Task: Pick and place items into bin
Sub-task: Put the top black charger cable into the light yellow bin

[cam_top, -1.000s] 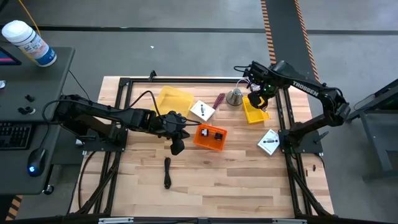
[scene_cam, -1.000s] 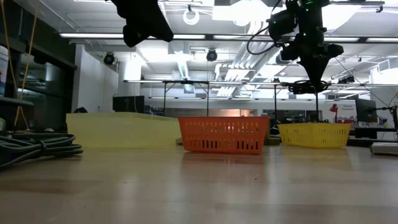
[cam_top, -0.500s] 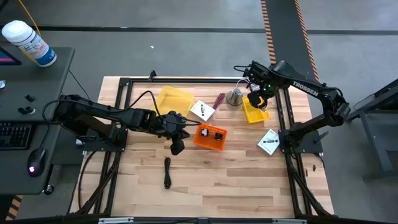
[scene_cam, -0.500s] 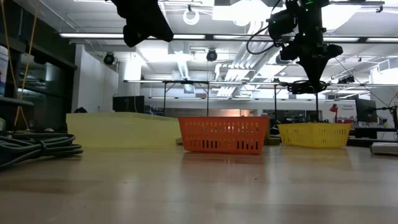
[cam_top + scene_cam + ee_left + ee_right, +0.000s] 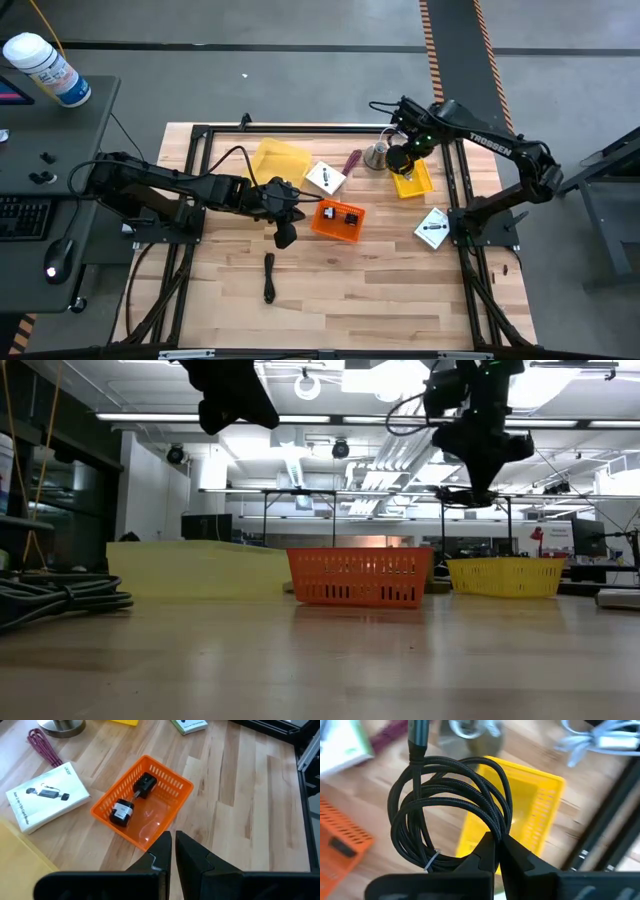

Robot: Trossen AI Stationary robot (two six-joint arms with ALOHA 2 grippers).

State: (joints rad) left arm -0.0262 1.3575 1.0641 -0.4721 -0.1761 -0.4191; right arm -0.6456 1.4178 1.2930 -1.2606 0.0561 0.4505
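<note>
My right gripper is far from the large yellow bin (image 5: 278,160), so next my left gripper grabs the coiled black cable (image 5: 487,795) by its loops before placing it.
My right gripper (image 5: 497,847) is shut on a coiled black cable (image 5: 452,805). It hovers over the far-left corner of the yellow bin (image 5: 414,180), beside the silver bell (image 5: 377,155). My left gripper (image 5: 173,842) is shut on nothing and hangs above the table just left of the orange bin (image 5: 145,805). That bin holds two small black-and-white pieces (image 5: 121,812). Another black cable (image 5: 269,277) lies flat on the wood near the front. A bundled maroon cable (image 5: 352,161) and two small white boxes (image 5: 325,177) (image 5: 432,228) lie on the table. My right gripper pinches several strands of the coil's rim (image 5: 495,827) between its two fingers, coming from above and pointing down. The cable is lifted clear. Its loops hang below the fingers (image 5: 463,490) and the plug end (image 5: 417,740) sticks out of the coil.
A light yellow bin (image 5: 278,160) lies at the far left of the work area. A black metal frame (image 5: 300,128) borders the table top. Bare wood lies toward the near edge, around the loose cable.
My right gripper has moved toward the table's left and slightly up, carrying the coiled cable from above the yellow bin's middle toward the bell. It has stayed shut. The left arm has kept still.
</note>
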